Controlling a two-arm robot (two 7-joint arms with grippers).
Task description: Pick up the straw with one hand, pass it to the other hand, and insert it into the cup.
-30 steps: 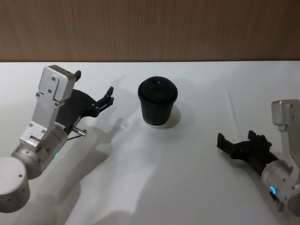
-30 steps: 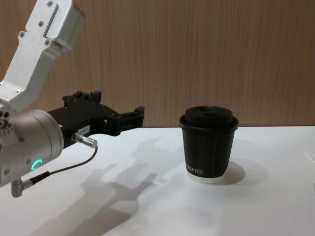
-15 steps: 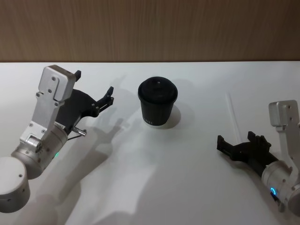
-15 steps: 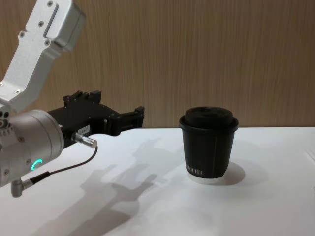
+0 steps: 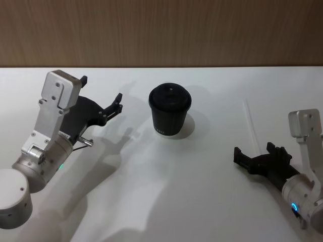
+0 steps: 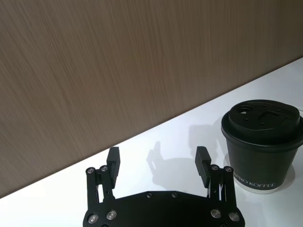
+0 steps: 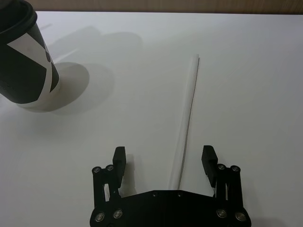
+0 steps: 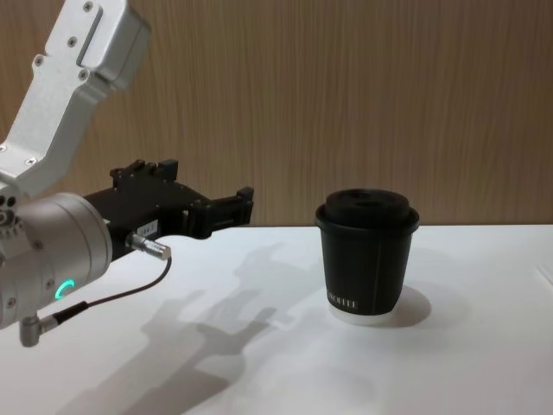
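Note:
I expect the white straw [image 5: 252, 126] to stick up well above the lid when I put it in, because it looks longer than the black cup [image 5: 170, 109] is tall.
The black smooth-sided cup [image 5: 170, 109] with its domed lid stands upright mid-table, also seen in the chest view [image 8: 367, 255] and both wrist views [image 6: 262, 142] [image 7: 23, 61]. The white straw [image 5: 250, 123] lies flat on the table to the cup's right, pointing away from me. My right gripper [image 5: 254, 149] is open at the straw's near end. In the right wrist view the straw [image 7: 187, 118] runs between the spread fingers of the right gripper [image 7: 164, 152], untouched. My left gripper [image 5: 102, 88] hovers open and empty left of the cup, as the left wrist view [image 6: 157, 156] and chest view [image 8: 207, 186] confirm.
The white table [image 5: 161, 191] runs back to a wood-panelled wall [image 5: 161, 30] behind the cup. Shadows of the arms fall across the table's left half.
My right gripper has shifted slightly toward the near edge of the table at the straw's end. The left arm, cup and straw have not moved.

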